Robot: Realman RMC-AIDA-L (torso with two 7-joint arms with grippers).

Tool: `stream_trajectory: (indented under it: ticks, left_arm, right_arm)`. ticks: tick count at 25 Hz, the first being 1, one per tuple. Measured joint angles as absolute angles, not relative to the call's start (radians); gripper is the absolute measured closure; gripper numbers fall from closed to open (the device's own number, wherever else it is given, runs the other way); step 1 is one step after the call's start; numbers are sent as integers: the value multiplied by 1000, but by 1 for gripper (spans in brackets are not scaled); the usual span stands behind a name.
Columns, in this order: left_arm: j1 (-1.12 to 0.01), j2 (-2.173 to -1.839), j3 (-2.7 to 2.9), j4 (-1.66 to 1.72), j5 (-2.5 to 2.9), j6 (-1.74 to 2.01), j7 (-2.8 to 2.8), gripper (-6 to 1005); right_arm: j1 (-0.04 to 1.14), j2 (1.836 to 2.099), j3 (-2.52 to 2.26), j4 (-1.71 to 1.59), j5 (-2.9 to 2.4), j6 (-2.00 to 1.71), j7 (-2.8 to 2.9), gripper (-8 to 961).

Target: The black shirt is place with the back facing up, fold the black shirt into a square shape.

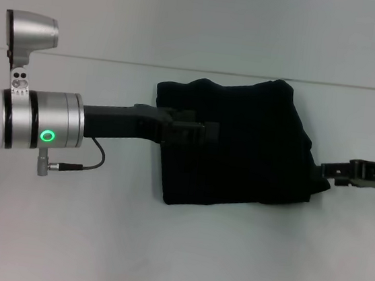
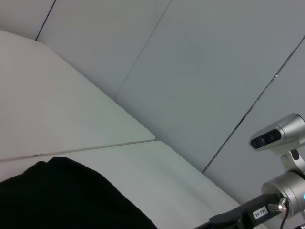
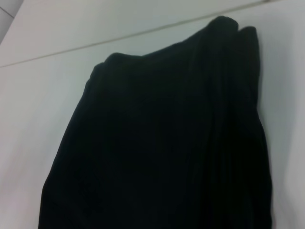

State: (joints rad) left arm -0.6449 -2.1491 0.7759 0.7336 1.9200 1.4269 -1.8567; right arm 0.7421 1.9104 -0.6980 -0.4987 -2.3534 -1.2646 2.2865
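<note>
The black shirt's near edge (image 1: 245,203) slants off toward my right gripper. Next, my right gripper grabs the shirt's side edge (image 1: 313,158) further in and pulls the shirt square.
The black shirt (image 1: 255,145) lies folded into a rough block on the white table, at the middle of the head view. My left gripper (image 1: 192,133) reaches in from the left and sits over the shirt's left edge, black against black. My right gripper (image 1: 338,177) is at the shirt's right corner, which stretches out toward it. The left wrist view catches part of the shirt (image 2: 57,195) and the right arm (image 2: 281,191) beyond it. Most of the right wrist view is taken up by the shirt (image 3: 167,143), showing soft lengthwise folds.
The white table (image 1: 161,253) runs all around the shirt, with its far edge against another white table (image 1: 188,18). A thin cable (image 1: 83,162) hangs under the left wrist.
</note>
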Motion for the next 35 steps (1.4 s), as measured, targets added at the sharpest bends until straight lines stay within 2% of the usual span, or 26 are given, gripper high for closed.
stream_trajectory:
  ticks: [18, 29, 35]
  left_arm:
    - [-643, -2151, 776, 722, 1923, 1422, -1831, 228]
    - [-643, -2151, 766, 722, 1924, 1421, -1830, 227]
    - [-643, -2151, 764, 722, 1925, 1417, -1830, 228]
  right_arm:
    - [785, 1938, -701, -453, -2352, -1179, 2280, 208]
    - [782, 1952, -700, -438, -2346, -1134, 2272, 674]
    - [777, 1955, -690, -438, -2342, -1133, 2257, 808]
